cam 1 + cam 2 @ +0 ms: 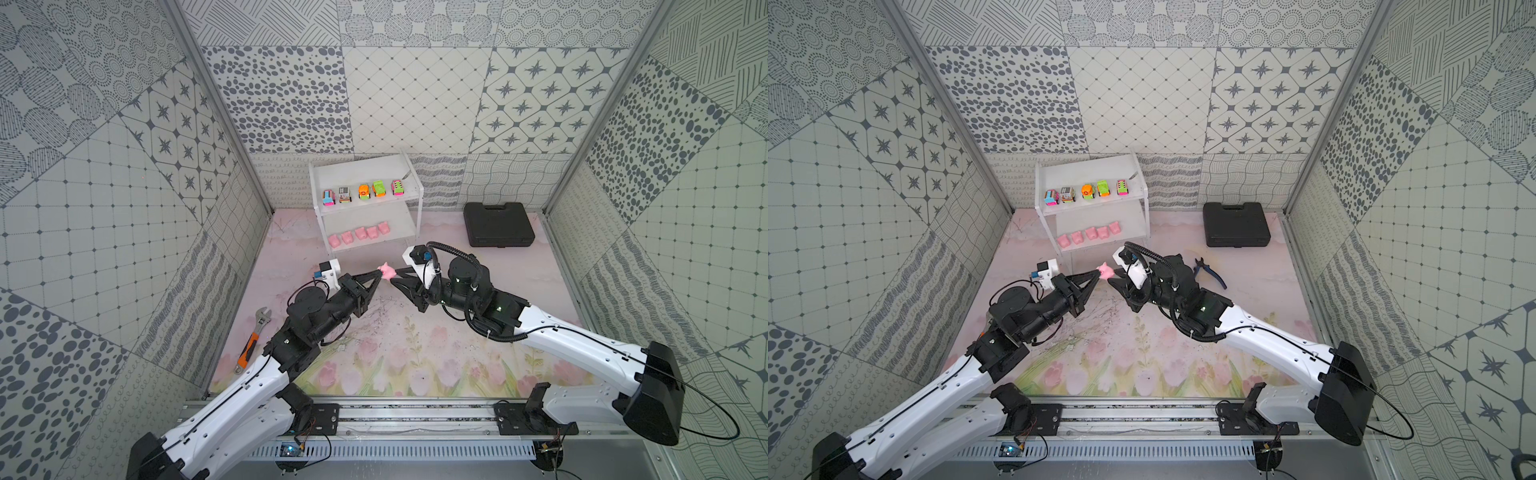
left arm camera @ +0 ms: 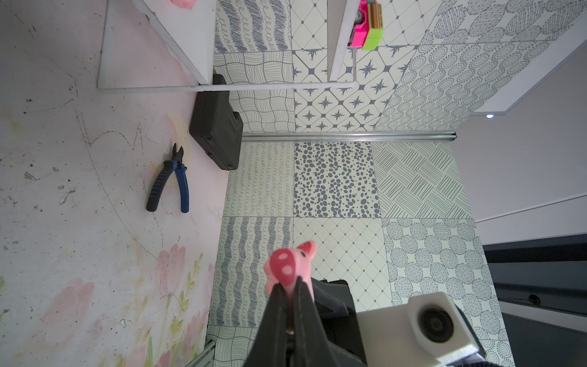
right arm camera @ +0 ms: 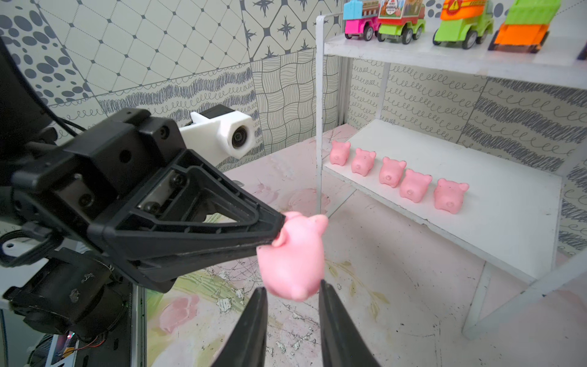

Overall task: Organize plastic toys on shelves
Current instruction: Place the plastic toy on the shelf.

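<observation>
The robot's right gripper should take the pig [image 1: 388,272] by its loose end from the left gripper, because the lower board's empty end [image 1: 400,231] is on the right gripper's side.
My left gripper [image 1: 379,272] [image 1: 1097,272] [image 2: 289,281] is shut on one end of a pink pig [image 1: 388,271] [image 1: 1105,271] [image 2: 290,267] [image 3: 292,254], held above the mat in front of the shelves [image 1: 370,203] [image 1: 1096,208] [image 3: 476,222]. Facing it, my right gripper [image 1: 398,274] [image 1: 1111,277] [image 3: 292,285] stands open, its fingers flanking the pig's free end. Several toy cars [image 1: 364,192] [image 1: 1088,192] line the top board. A row of several pink pigs [image 1: 360,233] [image 1: 1091,233] [image 3: 392,171] sits on the lower board.
A black case [image 1: 498,224] [image 1: 1235,224] [image 2: 216,133] lies at the back right. Blue-handled pliers [image 1: 1210,272] [image 2: 171,181] lie on the mat behind my right arm. An orange-handled wrench [image 1: 253,336] lies by the left wall.
</observation>
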Controlling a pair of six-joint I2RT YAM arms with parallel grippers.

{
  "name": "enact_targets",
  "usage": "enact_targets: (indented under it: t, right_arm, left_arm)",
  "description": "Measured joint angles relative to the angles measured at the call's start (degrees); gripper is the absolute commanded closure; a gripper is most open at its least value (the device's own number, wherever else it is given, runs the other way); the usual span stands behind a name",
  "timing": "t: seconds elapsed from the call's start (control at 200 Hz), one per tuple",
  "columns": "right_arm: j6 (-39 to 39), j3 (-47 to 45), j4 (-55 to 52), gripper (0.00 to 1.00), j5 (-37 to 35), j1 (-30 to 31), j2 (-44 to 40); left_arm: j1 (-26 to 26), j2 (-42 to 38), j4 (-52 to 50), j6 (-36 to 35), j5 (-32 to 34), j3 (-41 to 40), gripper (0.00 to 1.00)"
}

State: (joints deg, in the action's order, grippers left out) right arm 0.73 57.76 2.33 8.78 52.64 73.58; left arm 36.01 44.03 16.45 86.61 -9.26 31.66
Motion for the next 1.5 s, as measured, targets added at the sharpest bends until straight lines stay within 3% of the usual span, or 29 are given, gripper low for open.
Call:
enact_targets:
  t: [0.415, 0.535, 0.685, 0.905, 1.086, 1.331, 1.501]
  right_arm:
    - [0.83, 0.76, -1.18, 0.67, -0.04, 0.04, 0.68]
    - [1.16, 0.74, -1.40, 0.76, -0.11, 0.04, 0.66]
    - [2.12, 0.26, -1.95, 0.94, -0.04, -0.02, 0.63]
    - [2.67, -3.39, -0.98, 1.00, 0.13, -0.24, -0.90]
    - [3.37, -7.19, 0.83, 1.00, 0.09, -0.33, -3.54]
    - [3.63, -9.88, 2.19, 1.00, 0.20, -0.24, -5.79]
    - [3.82, -12.31, 2.82, 1.00, 0.09, -0.22, -7.78]
  left_arm:
    - [0.00, 0.20, -5.09, -3.30, -0.50, 2.73, 1.00]
    - [0.00, 0.37, -6.78, -4.81, -0.61, 3.58, 1.00]
    - [0.00, 1.55, -8.33, -6.62, -1.03, 4.68, 1.00]
    - [0.00, 4.00, -9.84, -8.22, -2.99, 5.29, 1.00]
    - [0.15, 6.05, -10.21, -9.05, -5.77, 6.12, 0.86]
    - [0.22, 6.86, -9.66, -10.25, -6.88, 7.23, 0.54]
    - [0.24, 5.14, -9.84, -10.91, -6.45, 7.17, 0.52]
